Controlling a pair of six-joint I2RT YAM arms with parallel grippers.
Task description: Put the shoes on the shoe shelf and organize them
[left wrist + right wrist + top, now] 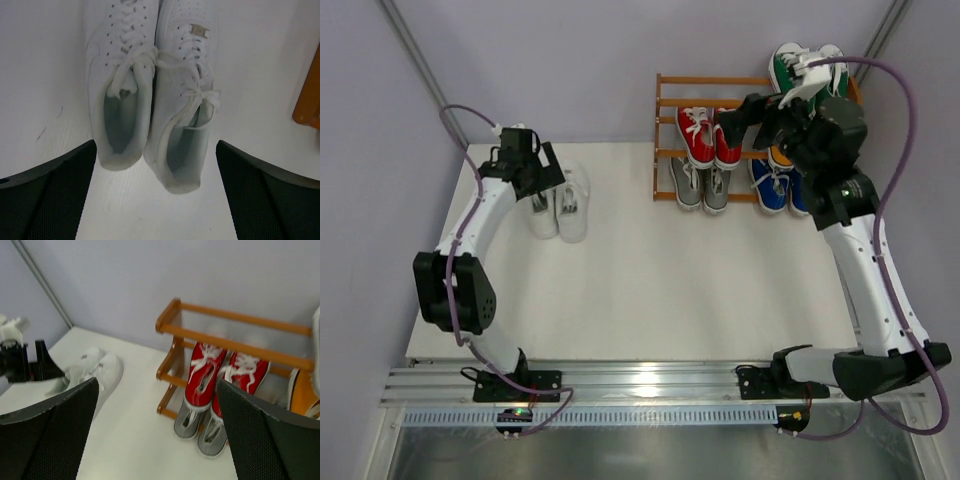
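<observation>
The white shoes (562,212) are far from the robot's right gripper, so next the left gripper squeezes their inner sides (150,129) together and puts the pair down closer to the right gripper.
A pair of white shoes (561,203) lies on the table at the left, also in the left wrist view (150,100). My left gripper (548,166) is open above the shoes, its fingers (50,195) wide apart, touching neither. The shoe shelf (663,140) stands at the back right and holds red shoes (708,136), grey shoes (698,185), blue shoes (778,188) and green shoes (788,66) on top. An orange shoe (779,157) is mostly hidden by my right arm. My right gripper (732,122) is open and empty in front of the red pair (202,375).
The shelf's corner shows at the right edge of the left wrist view (307,100). Grey walls close in behind the table. The white table (650,280) ends at a metal rail in front of the arm bases. The white pair also shows in the right wrist view (97,370).
</observation>
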